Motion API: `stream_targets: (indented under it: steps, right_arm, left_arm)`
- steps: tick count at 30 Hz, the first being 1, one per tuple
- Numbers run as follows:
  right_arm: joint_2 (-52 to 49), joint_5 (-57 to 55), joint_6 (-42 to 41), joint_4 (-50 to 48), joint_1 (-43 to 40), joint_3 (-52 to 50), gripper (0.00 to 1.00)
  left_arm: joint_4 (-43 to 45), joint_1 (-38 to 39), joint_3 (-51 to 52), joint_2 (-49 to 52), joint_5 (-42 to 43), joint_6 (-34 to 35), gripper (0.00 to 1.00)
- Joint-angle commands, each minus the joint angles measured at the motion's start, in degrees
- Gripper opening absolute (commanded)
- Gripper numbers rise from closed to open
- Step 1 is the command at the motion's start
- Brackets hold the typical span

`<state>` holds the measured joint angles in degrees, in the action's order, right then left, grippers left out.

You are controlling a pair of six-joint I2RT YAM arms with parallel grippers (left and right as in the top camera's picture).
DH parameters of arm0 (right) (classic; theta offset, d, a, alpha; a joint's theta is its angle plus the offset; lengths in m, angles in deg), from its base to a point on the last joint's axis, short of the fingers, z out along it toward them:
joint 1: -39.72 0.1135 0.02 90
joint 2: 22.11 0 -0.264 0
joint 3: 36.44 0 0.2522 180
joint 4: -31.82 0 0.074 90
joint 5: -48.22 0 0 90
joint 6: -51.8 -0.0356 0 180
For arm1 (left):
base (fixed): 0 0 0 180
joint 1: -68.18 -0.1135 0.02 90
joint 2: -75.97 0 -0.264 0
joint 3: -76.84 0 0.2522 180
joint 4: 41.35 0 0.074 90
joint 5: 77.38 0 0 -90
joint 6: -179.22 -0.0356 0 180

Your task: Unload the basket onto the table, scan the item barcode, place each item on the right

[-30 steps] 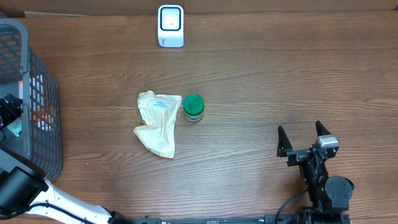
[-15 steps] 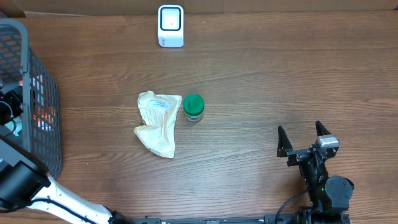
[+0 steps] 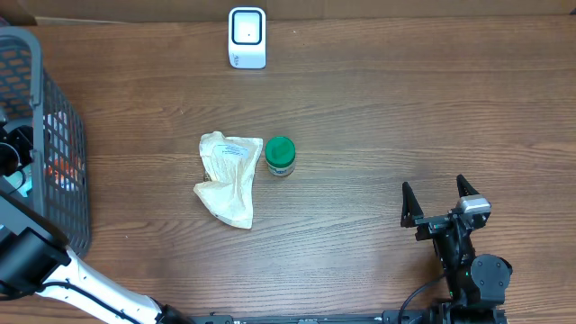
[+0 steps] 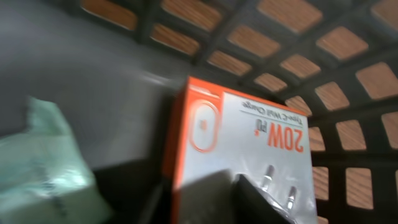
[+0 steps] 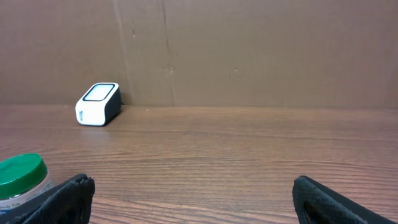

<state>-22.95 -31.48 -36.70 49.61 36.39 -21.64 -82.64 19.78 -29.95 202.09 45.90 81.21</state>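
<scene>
Next, my left gripper opens wider and straddles the charger box from its orange side to its opposite edge (image 4: 310, 165), because the gripper's finger is on the charger box's white side (image 4: 233, 158).
An orange and white charger box (image 4: 249, 143) lies inside the dark mesh basket (image 3: 63, 135) at the table's left edge. My left gripper (image 4: 199, 202) reaches into the basket (image 4: 292, 43). Its jaws close across the box's near end, one finger (image 4: 264, 199) on the white face and the other beside the orange side. From overhead the left gripper's dark body (image 3: 13, 151) shows in the basket, with the pale green packet and some of the box's orange. The white barcode scanner (image 3: 247, 38) stands at the back edge and also shows in the right wrist view (image 5: 97, 104). My right gripper (image 3: 438, 202) stands open at the front right, holding nothing.
A green-lidded jar (image 3: 280, 156) and a crumpled cream bag (image 3: 229, 178) lie mid-table. A pale green packet (image 4: 37, 162) lies in the basket beside the box. A cardboard wall (image 5: 249, 50) backs the table.
My left gripper has shifted slightly inside the basket and its jaws have narrowed onto the box. The right arm and the things on the table have not moved.
</scene>
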Motion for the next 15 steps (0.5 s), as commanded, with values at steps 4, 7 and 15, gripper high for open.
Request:
stream_targets:
  steps: [4,7,15]
  right_arm:
    - [0.61,0.26,-0.2,-0.28,-0.22,-0.57,1.0]
    - [0.61,0.26,-0.2,-0.28,-0.22,-0.57,1.0]
    - [0.61,0.26,-0.2,-0.31,-0.22,-0.57,1.0]
  left_arm:
    - [-2.38,1.46,2.43,0.09,-0.24,-0.11,0.13]
    - [-2.16,1.44,2.43,-2.27,-0.37,0.85,0.07]
    - [-4.0,1.44,2.56,-3.61,-4.87,8.13,0.17]
